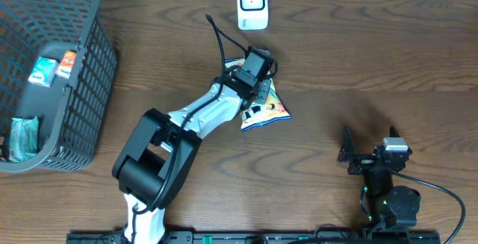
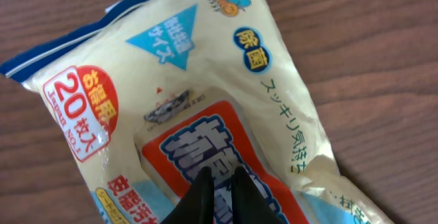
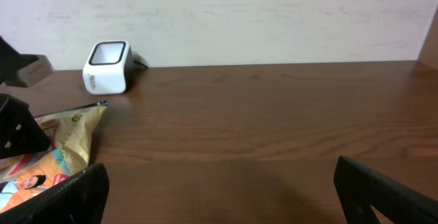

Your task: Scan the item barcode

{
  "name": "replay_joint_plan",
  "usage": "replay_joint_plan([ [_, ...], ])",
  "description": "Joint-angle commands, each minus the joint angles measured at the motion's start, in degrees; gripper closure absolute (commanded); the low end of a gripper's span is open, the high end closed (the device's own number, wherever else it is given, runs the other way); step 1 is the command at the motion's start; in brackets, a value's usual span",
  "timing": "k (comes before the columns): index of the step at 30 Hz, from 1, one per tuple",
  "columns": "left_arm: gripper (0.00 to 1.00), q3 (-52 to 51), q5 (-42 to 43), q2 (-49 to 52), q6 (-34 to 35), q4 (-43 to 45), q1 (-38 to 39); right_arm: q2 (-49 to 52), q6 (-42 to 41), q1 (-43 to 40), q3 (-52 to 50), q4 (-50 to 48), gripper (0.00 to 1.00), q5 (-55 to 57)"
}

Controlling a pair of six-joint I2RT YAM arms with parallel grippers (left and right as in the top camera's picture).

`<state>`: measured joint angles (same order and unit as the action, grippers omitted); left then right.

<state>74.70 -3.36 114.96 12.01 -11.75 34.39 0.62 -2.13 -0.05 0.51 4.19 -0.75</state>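
The wipes pack [image 1: 270, 104] is crooked under the robot's left gripper, so its near end [image 1: 267, 119] needs a nudge from closed fingers to turn it straight before the robot grips it.
The item is a cream wipes pack [image 1: 266, 110] with red and blue print, lying on the wooden table below the white barcode scanner [image 1: 252, 4]. My left gripper [image 1: 259, 87] reaches over its upper end. In the left wrist view the pack [image 2: 205, 80] fills the frame, and the black fingers of the left gripper [image 2: 221, 174] stand almost together, empty above its printed face. My right gripper [image 3: 219, 183] rests wide open near the front right with only bare table between its fingers. From there the scanner [image 3: 107, 66] and the pack's corner [image 3: 65, 135] show at the left.
A dark plastic basket [image 1: 89, 87] at the far left holds a few small packets. The right arm's base [image 1: 388, 192] sits at the front edge. A black cable [image 1: 221, 46] rises from the left arm towards the scanner.
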Motion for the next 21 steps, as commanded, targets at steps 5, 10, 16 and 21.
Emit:
replay_joint_plan([
  [5, 0.88, 10.0, -0.5, -2.7, -5.9, -10.7, -1.7, -0.3, -0.4, -0.3, -0.2, 0.1, 0.01, 0.2],
  [10, 0.89, 9.9, 6.8, -5.6, 10.7, -25.6, -0.7, -0.3, -0.4, -0.3, -0.2, 0.1, 0.01, 0.2],
  [16, 0.89, 6.0, 18.4, -4.6, 19.6, -30.5, 3.0, -0.3, -0.4, -0.3, -0.2, 0.1, 0.01, 0.2],
  [21, 0.89, 2.1, 16.9, -4.2, 19.6, -31.5, 6.4, -0.3, -0.4, -0.3, -0.2, 0.1, 0.01, 0.2],
])
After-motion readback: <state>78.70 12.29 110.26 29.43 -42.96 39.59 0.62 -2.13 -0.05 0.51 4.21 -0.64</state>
